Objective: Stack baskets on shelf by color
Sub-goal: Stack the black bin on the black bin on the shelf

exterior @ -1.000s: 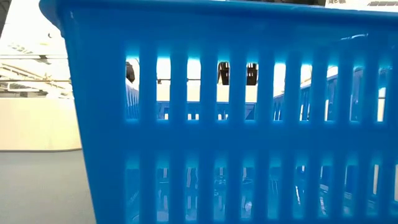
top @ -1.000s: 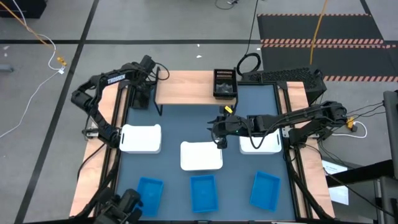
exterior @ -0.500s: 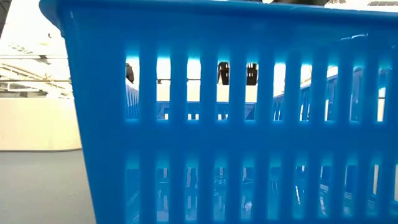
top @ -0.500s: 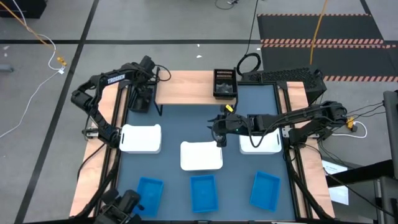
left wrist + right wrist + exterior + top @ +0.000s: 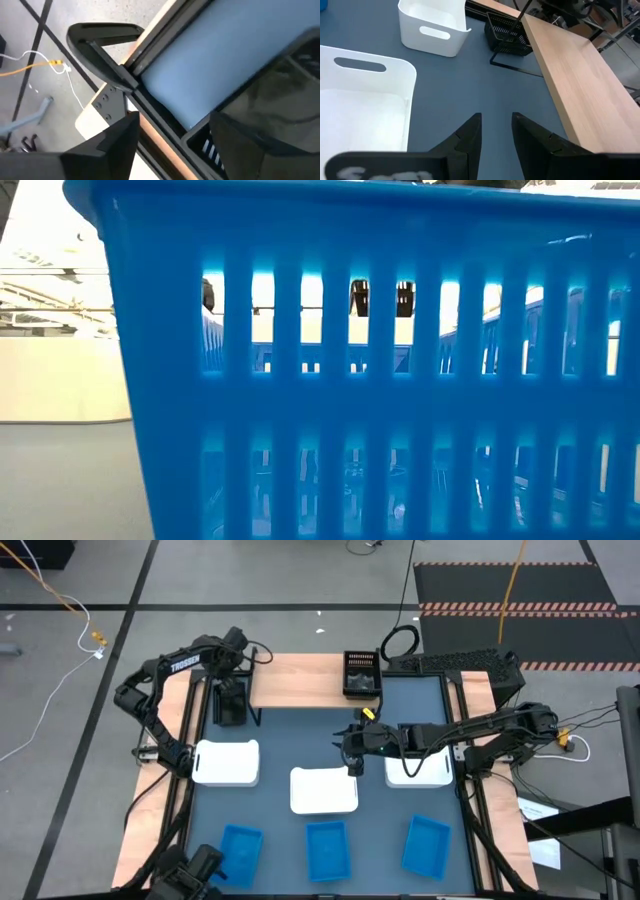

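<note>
The black basket [image 5: 233,705] below my left gripper is a long way from its match on the shelf, so next I take hold of its rim [image 5: 191,136] and pass it to my right gripper.
A black slotted basket [image 5: 230,703] stands on the table by the shelf's left legs, also seen as the black basket [image 5: 507,32]. My left gripper [image 5: 175,150] is open just above it, fingers wide apart; I cannot tell whether they touch it. The light-wood shelf [image 5: 300,680] carries another black basket [image 5: 361,675] at its right end. Three white baskets [image 5: 227,762], [image 5: 323,790], [image 5: 418,770] stand mid-table, and three blue baskets [image 5: 240,850], [image 5: 328,850], [image 5: 426,845] stand near the front edge. My right gripper [image 5: 495,122] hovers beside the middle white basket [image 5: 365,95], open by a narrow gap, with nothing in it.
One blue basket [image 5: 350,380] stands right against the low camera and blocks that view. Bare blue tabletop [image 5: 300,740] lies between the shelf and the white baskets. The table's black frame rail [image 5: 150,100] runs along the left edge.
My left gripper has drawn back a little toward the table's far edge, so the black basket beside the shelf's left legs shows more plainly. The basket stays on the table.
</note>
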Robot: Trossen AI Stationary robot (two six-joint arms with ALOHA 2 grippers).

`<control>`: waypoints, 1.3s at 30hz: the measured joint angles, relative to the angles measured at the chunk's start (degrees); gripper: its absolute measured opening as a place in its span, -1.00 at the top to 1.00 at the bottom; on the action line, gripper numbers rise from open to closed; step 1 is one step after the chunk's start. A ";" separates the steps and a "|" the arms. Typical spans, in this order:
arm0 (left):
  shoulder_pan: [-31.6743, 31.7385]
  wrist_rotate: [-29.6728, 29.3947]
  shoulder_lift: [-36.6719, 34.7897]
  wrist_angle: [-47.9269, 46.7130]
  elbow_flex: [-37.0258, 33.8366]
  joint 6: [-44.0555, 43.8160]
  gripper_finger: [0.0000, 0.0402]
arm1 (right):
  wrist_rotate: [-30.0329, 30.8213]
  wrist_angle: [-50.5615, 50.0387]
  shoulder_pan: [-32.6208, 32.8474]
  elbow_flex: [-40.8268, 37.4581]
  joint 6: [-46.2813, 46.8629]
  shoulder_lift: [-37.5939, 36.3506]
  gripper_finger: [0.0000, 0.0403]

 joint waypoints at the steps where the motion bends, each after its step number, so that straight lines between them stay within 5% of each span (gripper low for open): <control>1: 0.00 0.96 0.00 -0.23 0.00 0.97 -0.26 | -0.01 0.00 0.00 0.00 0.15 0.00 0.50; 6: 0.02 8.62 0.00 -1.27 0.00 4.89 -0.27 | -0.01 0.00 0.09 0.00 0.20 0.00 0.50; 13: 2.24 9.78 0.02 4.40 -2.92 4.25 -0.05 | -0.04 -0.02 0.11 0.00 0.31 0.00 0.50; 27: 3.61 11.80 0.09 2.41 -3.67 5.21 0.93 | -0.04 -0.02 0.11 0.02 0.47 0.00 0.50; 39: -1.55 2.29 -3.65 -16.85 7.69 0.73 0.95 | -0.04 0.02 0.11 0.07 1.30 0.00 0.50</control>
